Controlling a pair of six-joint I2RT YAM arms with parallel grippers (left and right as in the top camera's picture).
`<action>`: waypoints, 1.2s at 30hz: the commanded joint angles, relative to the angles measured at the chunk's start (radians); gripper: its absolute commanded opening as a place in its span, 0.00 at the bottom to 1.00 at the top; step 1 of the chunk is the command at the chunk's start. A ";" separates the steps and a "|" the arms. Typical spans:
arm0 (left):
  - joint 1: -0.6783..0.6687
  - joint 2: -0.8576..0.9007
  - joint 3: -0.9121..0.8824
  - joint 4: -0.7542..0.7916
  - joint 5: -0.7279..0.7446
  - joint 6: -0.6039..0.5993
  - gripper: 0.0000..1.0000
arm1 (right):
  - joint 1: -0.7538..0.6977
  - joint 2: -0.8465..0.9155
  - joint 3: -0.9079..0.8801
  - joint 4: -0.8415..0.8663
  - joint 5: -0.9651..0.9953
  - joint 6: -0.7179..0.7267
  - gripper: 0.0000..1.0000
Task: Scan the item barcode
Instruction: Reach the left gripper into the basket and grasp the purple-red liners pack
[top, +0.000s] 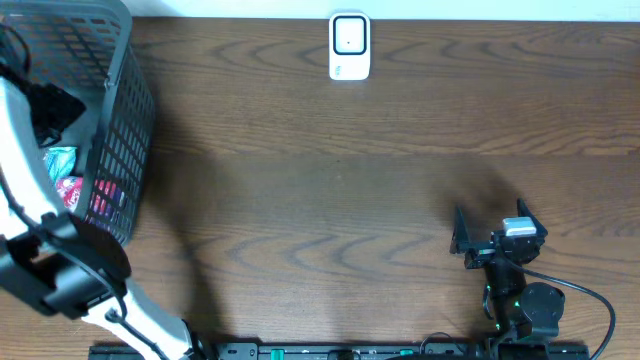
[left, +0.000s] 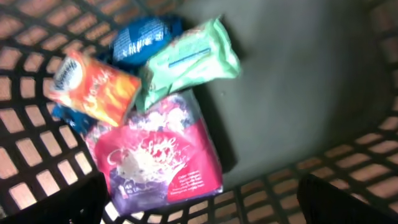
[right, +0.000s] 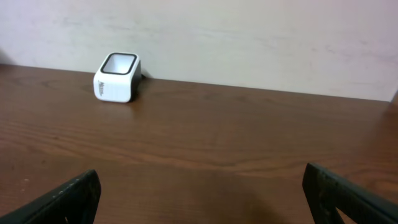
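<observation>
My left gripper is moving down, and the pink and purple packet's edge (left: 209, 138) is free beside the open basket's bottom. It should keep going down until its fingers are on both sides of that packet (left: 160, 157), then close.
Several packaged goods lie in a heap on the floor of the dark mesh basket (left: 311, 87): a pink and purple pack of liners (left: 155, 155), a green pack (left: 186, 62), an orange packet (left: 93, 87) and a blue one (left: 140, 37). My left gripper (left: 202, 208) hangs open above them, inside the basket (top: 120, 120), touching nothing. The white barcode scanner (top: 349, 46) stands at the table's far edge, and it shows again (right: 116, 77) in the right wrist view. My right gripper (top: 490, 220) rests open and empty low over the table near the front right (right: 202, 199).
The basket fills the far left corner, and my left arm (top: 60, 270) reaches over its front rim. Bare wooden table (top: 320, 200) lies between the basket, the scanner and the right arm. A pale wall (right: 249, 37) rises behind the scanner.
</observation>
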 joint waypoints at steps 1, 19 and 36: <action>0.003 0.069 -0.007 -0.037 -0.048 -0.061 0.98 | -0.003 -0.004 0.000 -0.004 -0.005 -0.013 0.99; 0.003 0.211 -0.101 -0.090 -0.145 -0.111 0.98 | -0.003 -0.004 0.000 -0.004 -0.005 -0.013 0.99; 0.004 0.211 -0.296 0.055 -0.038 -0.080 0.25 | -0.003 -0.004 0.000 -0.004 -0.005 -0.013 0.99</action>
